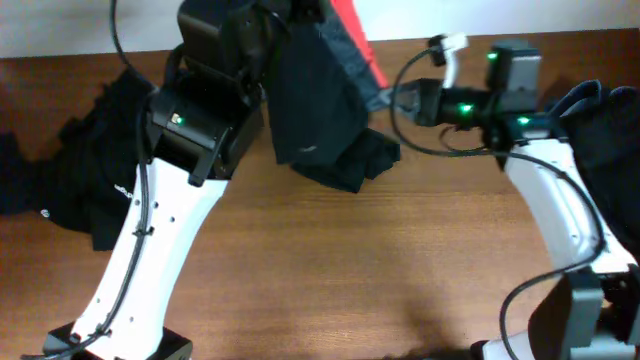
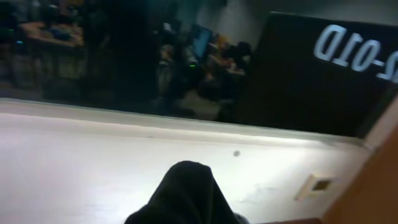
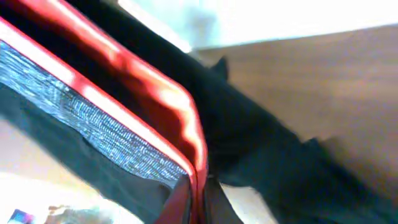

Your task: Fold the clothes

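The trousers' lower end (image 1: 355, 164) lies bunched on the wood below a slanting waistband, so the robot's grippers should pull the waistband (image 1: 355, 42) wide and swing the legs out straight before they fold the trousers.
Black trousers (image 1: 315, 110) with a grey knit waistband (image 3: 106, 130) and red lining (image 3: 155, 93) hang lifted between both arms, their lower end bunched on the table. My left gripper (image 1: 275, 25) is raised at the back. In the left wrist view black cloth (image 2: 186, 196) covers its fingers. My right gripper (image 1: 385, 97) is shut on the waistband edge. The right wrist view shows the red lining pinched between its jaws (image 3: 202, 193).
A pile of black clothes (image 1: 90, 170) with a small white logo lies at the left of the wooden table (image 1: 350, 260). More dark clothes (image 1: 610, 125) lie at the right edge behind my right arm. A white wall runs along the back.
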